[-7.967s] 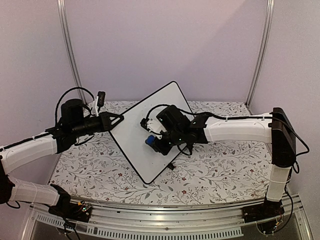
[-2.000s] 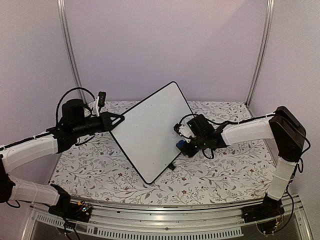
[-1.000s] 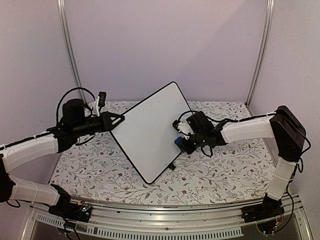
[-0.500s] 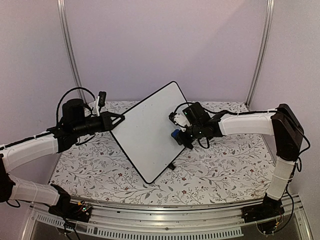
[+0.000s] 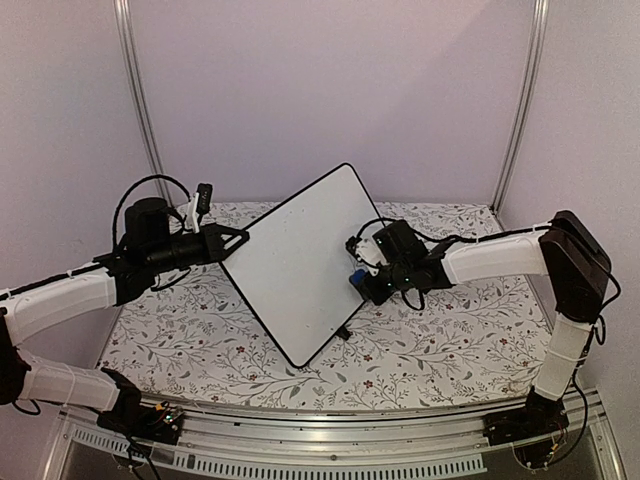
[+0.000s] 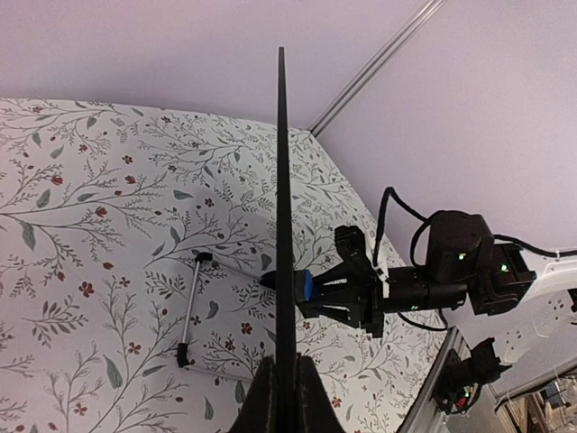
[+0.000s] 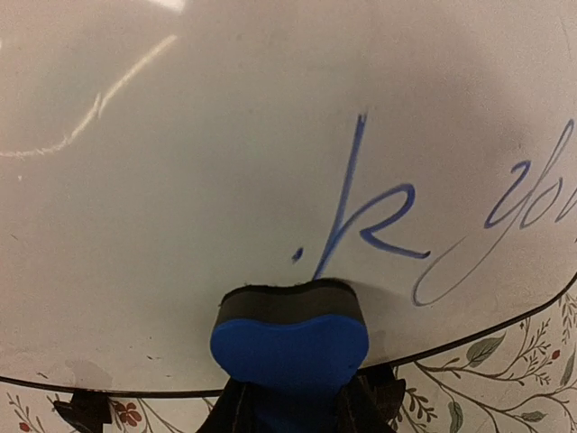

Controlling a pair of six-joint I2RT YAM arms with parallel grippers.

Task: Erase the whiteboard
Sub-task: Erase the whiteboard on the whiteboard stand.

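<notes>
The eraser is near the whiteboard's black frame and blue handwriting shows above the eraser's felt, so the robot's right gripper should wipe back up across the blue k.
The whiteboard stands tilted on one corner, white face with a thin black frame. My left gripper is shut on its left edge; in the left wrist view the board runs edge-on out of the gripper. My right gripper is shut on a blue eraser near the board's lower right edge. Up close, the eraser has its dark felt against the whiteboard, just under blue handwriting. The right gripper shows only as dark fingers below the eraser.
The floral tablecloth covers the table. A thin wire stand with black feet lies on the cloth behind the board. Lilac walls and metal posts close in the back and sides.
The right gripper moved the eraser down and right across the board, toward its lower right edge. The left arm and the board have stayed put.
</notes>
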